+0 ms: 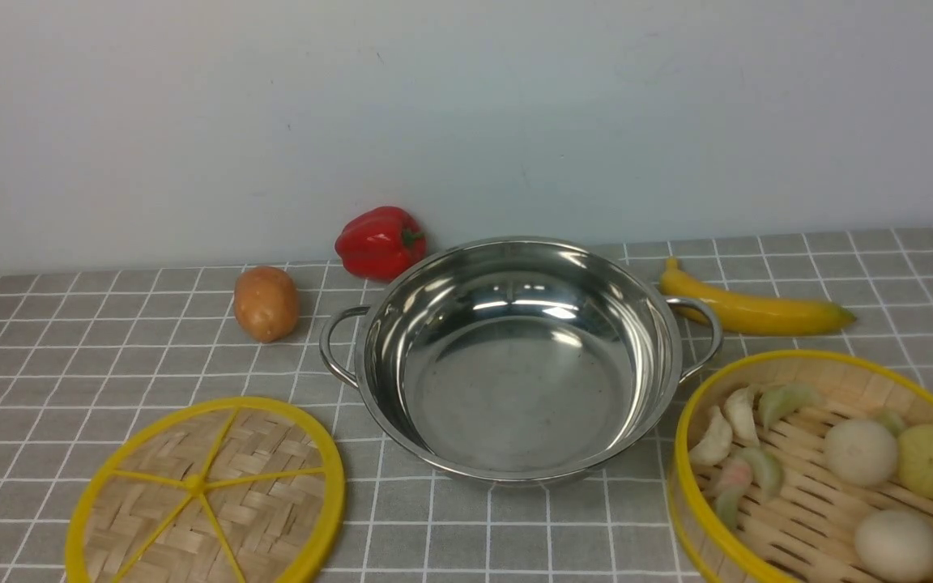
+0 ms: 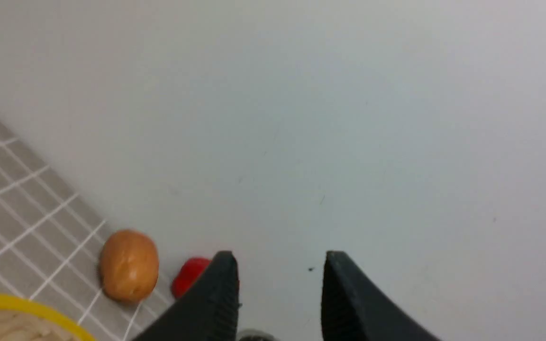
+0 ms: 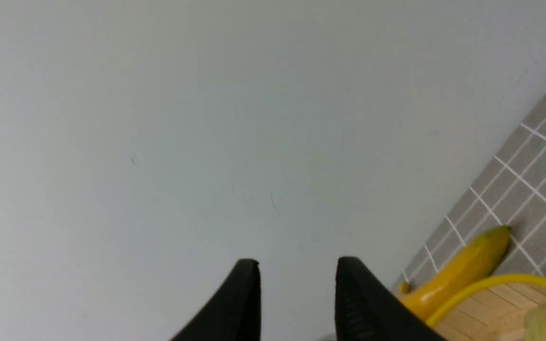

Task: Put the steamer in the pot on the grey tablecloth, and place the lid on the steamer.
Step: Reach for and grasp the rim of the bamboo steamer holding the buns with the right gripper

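The steamer's raised bamboo side point(image 1: 828, 374) goes all around the loose buns point(image 1: 860, 452). The buns will therefore come along inside when I lift the steamer by its yellow rim.
The shiny steel pot point(image 1: 515, 364) sits empty in the middle of the grey tablecloth point(image 1: 70, 348). The steamer point(image 1: 831, 474), a bamboo basket with a yellow rim holding toy dumplings and buns, rests at the near right; its rim point(image 3: 500, 289) also shows in the right wrist view. The lid point(image 1: 206, 492), a woven disc with yellow spokes, lies flat at the near left, and its edge point(image 2: 22, 308) shows in the left wrist view. Neither arm appears in the front view. My left gripper point(image 2: 280, 260) and right gripper point(image 3: 296, 265) both stand open with nothing between the fingers, pointing at the wall.
A potato point(image 1: 266, 303) and a red bell pepper point(image 1: 380, 241) lie behind the pot on the left. A banana point(image 1: 750, 309) lies behind the steamer on the right. A pale wall closes the back of the table.
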Motion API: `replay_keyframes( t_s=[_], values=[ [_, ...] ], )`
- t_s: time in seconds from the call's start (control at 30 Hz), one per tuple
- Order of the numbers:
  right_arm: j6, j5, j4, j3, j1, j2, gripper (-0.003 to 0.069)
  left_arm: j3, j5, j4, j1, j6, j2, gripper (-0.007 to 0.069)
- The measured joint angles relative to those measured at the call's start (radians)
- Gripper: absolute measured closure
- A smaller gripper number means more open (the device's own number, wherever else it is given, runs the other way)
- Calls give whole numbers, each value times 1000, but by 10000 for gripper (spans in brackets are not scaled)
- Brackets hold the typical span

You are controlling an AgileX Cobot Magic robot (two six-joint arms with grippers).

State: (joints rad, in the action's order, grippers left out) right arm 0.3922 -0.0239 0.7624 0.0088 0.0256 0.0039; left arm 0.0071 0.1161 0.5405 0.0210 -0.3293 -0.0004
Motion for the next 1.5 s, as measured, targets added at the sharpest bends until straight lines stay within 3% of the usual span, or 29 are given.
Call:
replay_keyframes(
  t_s=[0.17,0.23,0.33,0.43,0.53,0.6,0.67,0.73,0.83,1.07,1.27,1.43,1.5],
  values=[
    [-14,-139,-53,-93,0,-2,416,0,70,0,0,-1,0,382],
    [-56,-172,-231,-225,0,1,416,0,87,0,0,-1,0,382],
    [-88,-88,-421,-369,0,49,416,0,94,1,0,-1,0,382],
    [-90,205,-620,-552,0,177,416,0,94,-7,0,-1,0,382],
    [-67,446,-698,-658,0,282,416,-1,93,-43,0,-1,0,382],
    [-17,767,-782,-783,0,446,416,-41,28,-158,0,2,0,382],
    [-4,865,-805,-818,0,505,416,-71,-17,-214,0,7,4,382],
    [1,1057,-850,-878,0,657,416,-181,-186,-364,0,14,80,382],
    [-31,1167,-863,-896,0,827,416,-311,-423,-511,0,18,261,382],
    [-119,1179,-821,-897,0,1036,416,-574,-791,-600,0,81,710,382],
    [-136,1118,-816,-841,-58,1079,416,-751,-949,-605,0,232,1047,382],
    [-138,1076,-784,-752,-128,1079,416,-837,-973,-612,0,304,1216,382],
    [-160,999,-719,-707,-144,1080,416,-861,-973,-619,0,319,1289,382]
  ],
)
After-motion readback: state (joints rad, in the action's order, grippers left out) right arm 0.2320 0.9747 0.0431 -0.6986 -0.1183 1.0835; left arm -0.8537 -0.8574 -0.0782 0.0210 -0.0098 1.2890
